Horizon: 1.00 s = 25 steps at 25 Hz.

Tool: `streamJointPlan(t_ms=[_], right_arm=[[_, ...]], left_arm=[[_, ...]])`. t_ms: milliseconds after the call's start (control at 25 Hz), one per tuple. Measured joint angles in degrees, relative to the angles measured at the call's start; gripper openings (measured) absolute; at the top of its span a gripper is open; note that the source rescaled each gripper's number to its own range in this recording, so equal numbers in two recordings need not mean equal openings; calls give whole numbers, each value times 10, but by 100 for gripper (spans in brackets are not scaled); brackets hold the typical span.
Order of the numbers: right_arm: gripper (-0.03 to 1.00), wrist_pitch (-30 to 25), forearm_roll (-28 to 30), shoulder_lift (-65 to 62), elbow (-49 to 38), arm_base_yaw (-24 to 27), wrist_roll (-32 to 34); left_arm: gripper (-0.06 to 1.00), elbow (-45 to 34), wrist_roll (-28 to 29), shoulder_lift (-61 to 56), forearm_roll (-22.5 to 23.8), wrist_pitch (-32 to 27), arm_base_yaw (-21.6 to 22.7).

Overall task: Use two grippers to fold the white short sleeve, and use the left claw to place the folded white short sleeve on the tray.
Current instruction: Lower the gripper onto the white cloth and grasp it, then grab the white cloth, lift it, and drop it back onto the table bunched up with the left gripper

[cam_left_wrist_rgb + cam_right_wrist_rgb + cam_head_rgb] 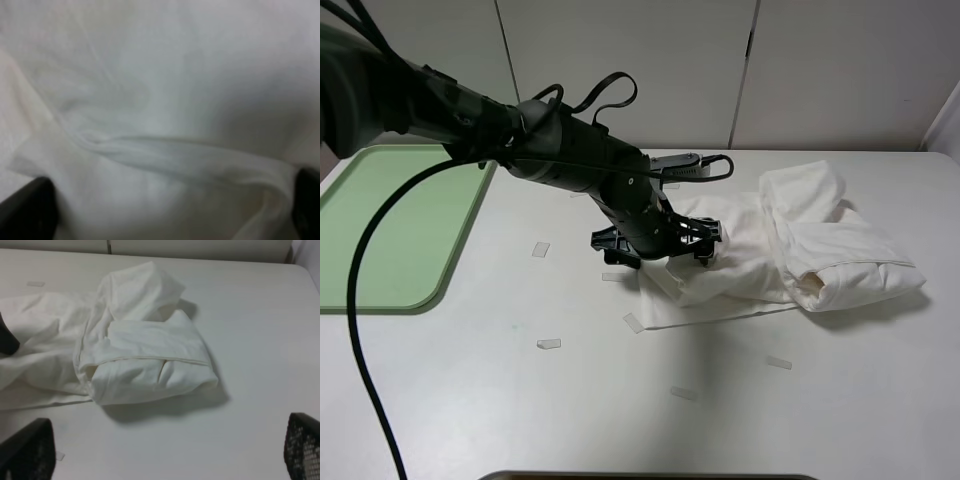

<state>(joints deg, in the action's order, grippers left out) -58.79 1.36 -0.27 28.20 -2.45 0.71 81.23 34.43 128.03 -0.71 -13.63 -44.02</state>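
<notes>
I expect that when I pull the white short sleeve with my left gripper, its thick bundle point(850, 258) will slide along still folded, because the crumpled cloth point(748, 258) runs straight into it.
The white short sleeve point(800, 250) lies crumpled on the white table, its right part folded into a thick bundle. My left gripper point(660, 250) reaches across to the shirt's left part and presses down onto the cloth. In the left wrist view the shirt point(165, 100) fills the frame, and my left gripper point(165, 210) is open with its fingers point(25, 210) wide apart over a fabric ridge. My right gripper point(165, 455) is open and empty above bare table, short of the shirt's folded bundle point(145, 360). It does not show in the high view. The light green tray point(380, 230) lies at the far left.
Several small pale paper scraps lie on the table, among them one point(540, 249) near the tray, one point(549, 344) toward the front and one point(778, 362) below the shirt. A black cable point(360, 330) hangs from the left arm. White cabinet panels stand behind the table.
</notes>
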Motion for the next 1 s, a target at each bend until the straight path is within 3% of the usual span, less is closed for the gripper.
streamJointPlan(t_ms=[160, 200, 280, 400, 640, 800, 1000], right_arm=[[100, 0, 0, 0, 0, 0, 0], [100, 0, 0, 0, 0, 0, 0], [100, 0, 0, 0, 0, 0, 0], [100, 0, 0, 0, 0, 0, 0], [100, 0, 0, 0, 0, 0, 0], [100, 0, 0, 0, 0, 0, 0], [100, 0, 0, 0, 0, 0, 0]], left_arm=[[74, 0, 0, 3, 1, 2, 0], [55, 0, 1, 5, 2, 3, 0], [31, 0, 2, 8, 0, 3, 0], [1, 0, 4, 11, -2, 7, 0], [0, 0, 4, 7, -2, 0, 1], [0, 0, -7, -23, 7, -48, 6], [0, 0, -49, -91, 75, -141, 25]])
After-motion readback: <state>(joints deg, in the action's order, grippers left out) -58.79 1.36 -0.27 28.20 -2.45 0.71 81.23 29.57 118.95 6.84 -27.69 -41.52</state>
